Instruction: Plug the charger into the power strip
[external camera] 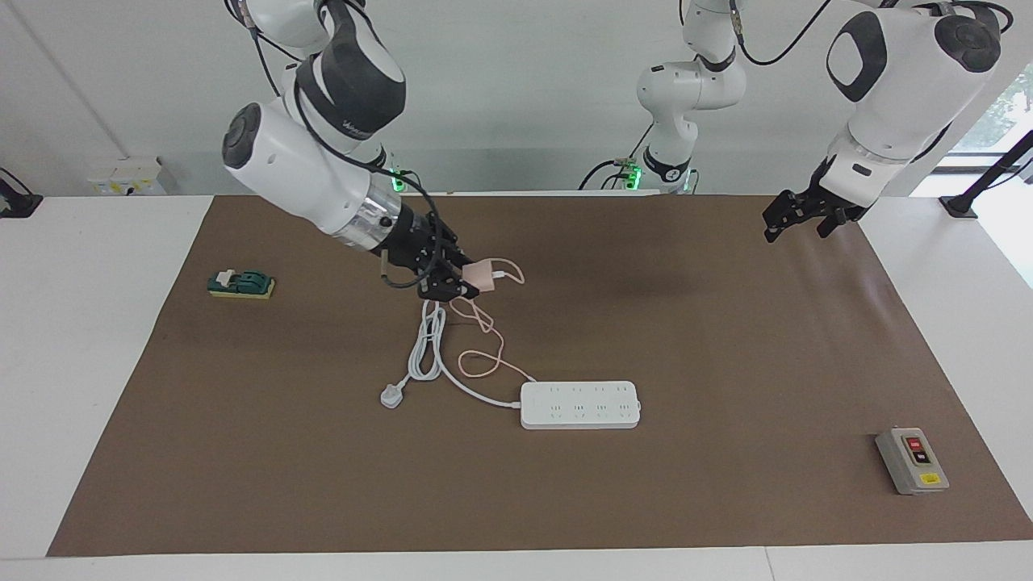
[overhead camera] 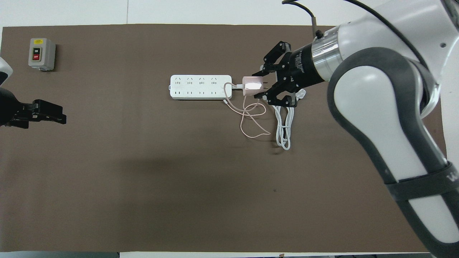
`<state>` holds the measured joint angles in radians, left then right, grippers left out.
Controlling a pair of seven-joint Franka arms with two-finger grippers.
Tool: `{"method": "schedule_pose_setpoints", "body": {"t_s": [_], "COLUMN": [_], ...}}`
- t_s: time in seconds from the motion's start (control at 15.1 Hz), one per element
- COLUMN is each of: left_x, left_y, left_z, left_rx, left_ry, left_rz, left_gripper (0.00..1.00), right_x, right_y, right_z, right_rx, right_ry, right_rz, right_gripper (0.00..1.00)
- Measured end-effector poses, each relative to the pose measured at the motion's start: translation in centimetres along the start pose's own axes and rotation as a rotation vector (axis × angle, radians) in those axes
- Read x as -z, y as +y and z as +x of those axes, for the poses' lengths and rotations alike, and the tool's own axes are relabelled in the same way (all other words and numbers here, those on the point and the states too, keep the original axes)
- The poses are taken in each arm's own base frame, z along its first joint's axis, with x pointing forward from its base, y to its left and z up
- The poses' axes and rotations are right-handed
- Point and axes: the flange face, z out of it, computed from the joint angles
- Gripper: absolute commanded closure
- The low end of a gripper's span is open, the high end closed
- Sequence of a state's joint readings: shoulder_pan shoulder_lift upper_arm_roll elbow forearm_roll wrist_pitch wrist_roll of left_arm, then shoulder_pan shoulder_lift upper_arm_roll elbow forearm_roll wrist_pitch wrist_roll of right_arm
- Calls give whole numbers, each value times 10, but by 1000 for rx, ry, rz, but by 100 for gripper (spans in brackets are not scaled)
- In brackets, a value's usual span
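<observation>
The pink cable's white tip (overhead camera: 225, 101) is hanging loose. So the cable's slack pink loops (overhead camera: 243, 114) will drag along when I take the charger to the power strip.
My right gripper (external camera: 470, 284) (overhead camera: 256, 86) is shut on the charger (external camera: 483, 277) (overhead camera: 251, 86), a small pale pink cube held up in the air. Seen from overhead, the cube is just right of the cord end of the power strip (external camera: 579, 404) (overhead camera: 193, 87); the facing view shows it well above the mat and apart from the strip. Its thin pink cable (external camera: 480, 355) (overhead camera: 251, 123) hangs down in loops onto the mat beside the strip's coiled white cord (external camera: 428, 347) (overhead camera: 283, 132). My left gripper (external camera: 797, 228) (overhead camera: 59, 114) waits open over the mat's edge at the left arm's end.
A grey box with red and black buttons (external camera: 912, 460) (overhead camera: 41, 53) stands far from the robots at the left arm's end. A small green block (external camera: 240, 284) lies at the right arm's end. The white three-pin plug (external camera: 391, 397) rests near the coil.
</observation>
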<state>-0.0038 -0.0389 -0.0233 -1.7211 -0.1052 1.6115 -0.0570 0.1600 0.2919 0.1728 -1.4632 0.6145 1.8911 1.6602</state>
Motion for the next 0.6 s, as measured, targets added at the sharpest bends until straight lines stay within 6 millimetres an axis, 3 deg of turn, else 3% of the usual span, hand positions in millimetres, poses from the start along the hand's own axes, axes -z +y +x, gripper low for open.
{"method": "schedule_pose_setpoints", "body": {"t_s": [0.07, 0.33, 0.6], "left_x": [0, -24, -68], "left_y": [-2, -48, -69], "left_z": [-1, 0, -2], "left_rx": [20, -5, -9], "left_ry": [-5, -25, -104], "left_rz": [-86, -398, -730], "left_gripper": [0, 0, 0], "right_x": [-11, -49, -60], "right_y": [3, 17, 20], "right_z": [-15, -59, -59], "right_rx": [-4, -43, -73], "right_ry": [0, -1, 22], "right_rz": [6, 17, 7], "right_gripper": [74, 78, 80]}}
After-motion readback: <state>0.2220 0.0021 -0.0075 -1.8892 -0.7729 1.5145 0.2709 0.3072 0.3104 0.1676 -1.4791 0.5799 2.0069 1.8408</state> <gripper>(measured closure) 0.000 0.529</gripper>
